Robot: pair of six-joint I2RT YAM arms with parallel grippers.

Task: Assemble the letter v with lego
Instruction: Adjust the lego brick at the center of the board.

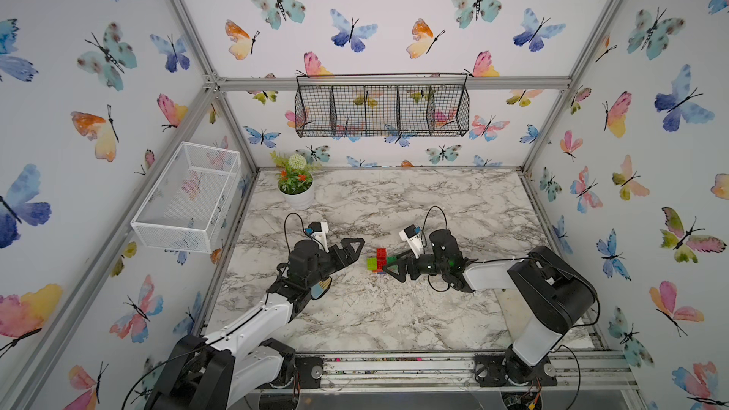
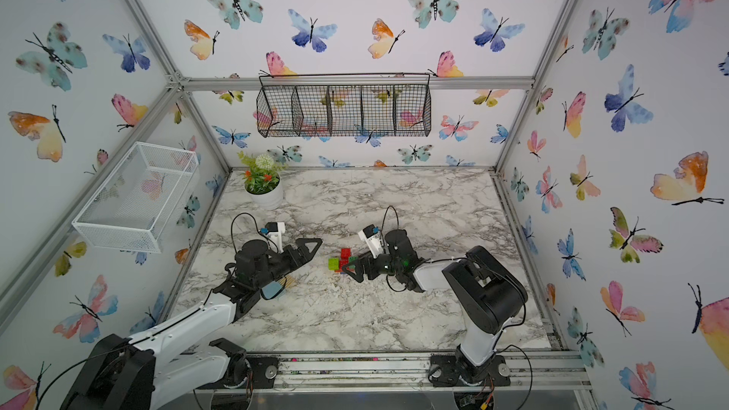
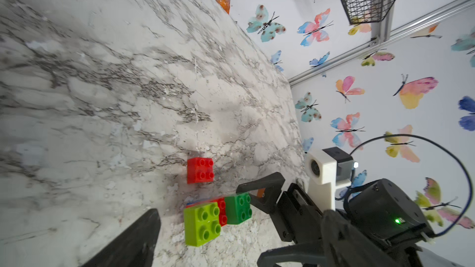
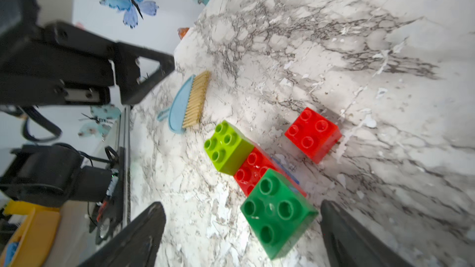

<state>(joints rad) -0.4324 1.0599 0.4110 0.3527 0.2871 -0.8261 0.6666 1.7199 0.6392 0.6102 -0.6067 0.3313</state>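
The lego is standing on the blue brick with its studs up, so next my right gripper grips the green brick [image 4: 277,210] and tips the lego over flat onto its side.
The lego lies mid-table in both top views [image 1: 378,261] [image 2: 342,261]. A lime brick [image 3: 201,223] and a green brick [image 3: 239,208] sit on a long red brick [image 3: 222,210], with a blue sliver [image 4: 288,170] beneath. A square red brick [image 4: 312,133] stands apart. A bit of orange [image 3: 261,192] shows behind the right finger. No letter v shape shows. My left gripper [image 3: 205,250] is open just short of the lime brick [image 4: 227,146]. My right gripper [image 4: 241,237] is open astride the green brick [image 4: 277,211], with gaps on both sides.
A tan-and-blue hand brush [image 4: 189,104] lies on the marble under my left arm [image 1: 321,287]. A potted plant [image 1: 296,187] stands at the back left. A white wire basket [image 1: 185,199] hangs on the left wall, a black one [image 1: 382,108] on the back wall.
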